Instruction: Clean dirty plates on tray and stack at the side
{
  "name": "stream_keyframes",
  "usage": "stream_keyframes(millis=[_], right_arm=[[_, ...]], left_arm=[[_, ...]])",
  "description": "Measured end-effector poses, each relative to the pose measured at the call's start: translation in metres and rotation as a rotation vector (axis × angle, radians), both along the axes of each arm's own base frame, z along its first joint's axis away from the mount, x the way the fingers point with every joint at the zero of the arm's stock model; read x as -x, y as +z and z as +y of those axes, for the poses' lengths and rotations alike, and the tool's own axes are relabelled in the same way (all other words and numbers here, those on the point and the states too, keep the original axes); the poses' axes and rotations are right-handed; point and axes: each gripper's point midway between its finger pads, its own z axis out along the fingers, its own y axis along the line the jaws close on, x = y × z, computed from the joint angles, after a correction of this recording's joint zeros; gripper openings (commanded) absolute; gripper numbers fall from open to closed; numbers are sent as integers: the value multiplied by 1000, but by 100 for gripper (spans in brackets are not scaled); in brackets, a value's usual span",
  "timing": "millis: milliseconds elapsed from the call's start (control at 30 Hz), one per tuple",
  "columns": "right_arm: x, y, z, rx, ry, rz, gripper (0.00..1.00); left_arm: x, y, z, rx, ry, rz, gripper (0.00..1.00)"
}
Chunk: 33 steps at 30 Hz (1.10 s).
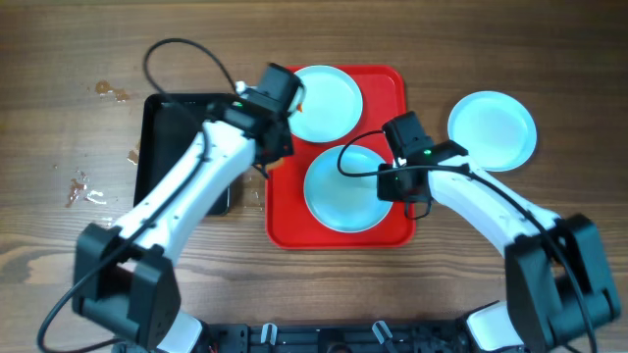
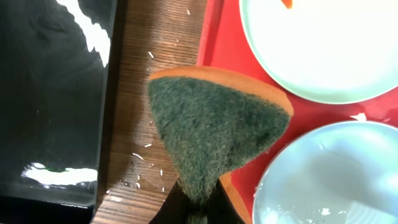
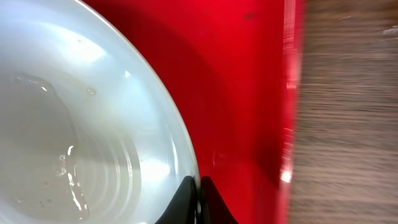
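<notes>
My left gripper keeps going to the black tray's bottom (image 1: 169, 132) and lets go of the sponge there, because the near plate (image 1: 339, 193) is clear of food and the tray's bottom is open.
The red tray (image 1: 290, 211) holds two pale-blue plates. The far plate (image 1: 329, 101) has a small orange spot near its left rim; it also shows in the left wrist view (image 2: 323, 50). The near plate (image 1: 343, 191) looks wet. A third plate (image 1: 493, 129) lies on the table right of the tray. My left gripper (image 2: 199, 208) is shut on a green-and-orange sponge (image 2: 214, 130) over the tray's left edge. My right gripper (image 3: 199, 199) is shut on the near plate's (image 3: 81, 124) right rim.
A black tray (image 1: 167, 127) lies left of the red tray, partly under my left arm. Small puddles and drops of liquid (image 1: 83, 186) lie scattered on the wooden table at the far left.
</notes>
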Motion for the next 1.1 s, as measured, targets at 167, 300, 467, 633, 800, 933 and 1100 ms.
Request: stream_keyframes(millis=[167,300,467,633,800,933,1100], right_arm=[[-10,45,-12,29,-23,-145,4],[-13,75,-20,46,-5,-244,4],[-12,106,-28,78,32,-346,4],[-12,117,-28,211,111,-415,4],[-4,135,-6,414,248,-532,4],[7,168,20,613,353,-714,4],[16,215,46,777,384,-942,4]], left_arm=[[11,6,42,22,49,85,4],[14,4,88,7,141,131,4],[7,-7,156,50,273,117,4],[13,-41,174,129,298,113,4],[23,-64,166,155,279,130,4],[23,-65,166,160,278,127,4],[23,-65,165,163,277,127,4]])
